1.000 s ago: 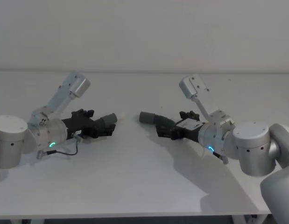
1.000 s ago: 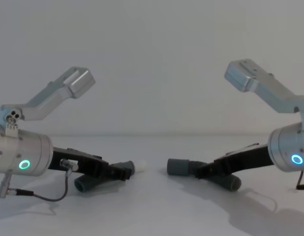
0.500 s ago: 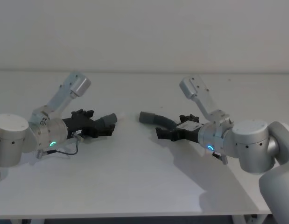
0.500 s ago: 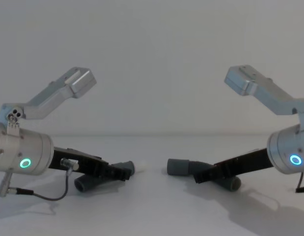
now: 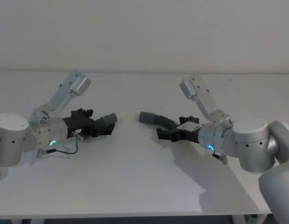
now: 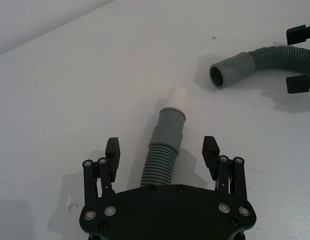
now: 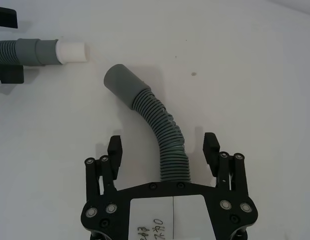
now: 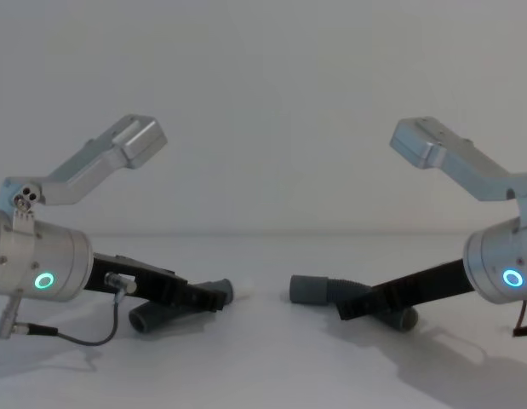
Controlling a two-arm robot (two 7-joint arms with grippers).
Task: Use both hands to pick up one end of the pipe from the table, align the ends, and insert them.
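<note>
The plain grey cuff [image 7: 126, 86] will stay angled out instead of drooping when the robot lifts the pipe piece, because the corrugated part [image 7: 165, 126] rests in a curve untouched.
Two dark-grey corrugated pipe pieces lie on the white table [image 5: 135, 172]. The left piece [image 6: 162, 160] has a grey cuff [image 6: 171, 122] with a white tip [image 6: 179, 95]. My left gripper [image 6: 161, 146] is open, its fingers on either side of the corrugated part without touching it. The right piece [image 7: 170, 145] curves up to a plain grey cuff [image 7: 122, 85]. My right gripper [image 7: 163, 145] is open and straddles it low over the table. In the chest view the two cuffs [image 8: 220, 290] [image 8: 312, 290] face each other across a short gap.
A plain white wall rises behind the table. Bare table surface lies between the two cuffs and in front of both arms. The table's front edge [image 5: 135, 215] runs along the bottom of the head view.
My right gripper has sunk lower toward the table around its pipe piece. The left arm has hardly moved. Both pipe pieces lie where they were.
</note>
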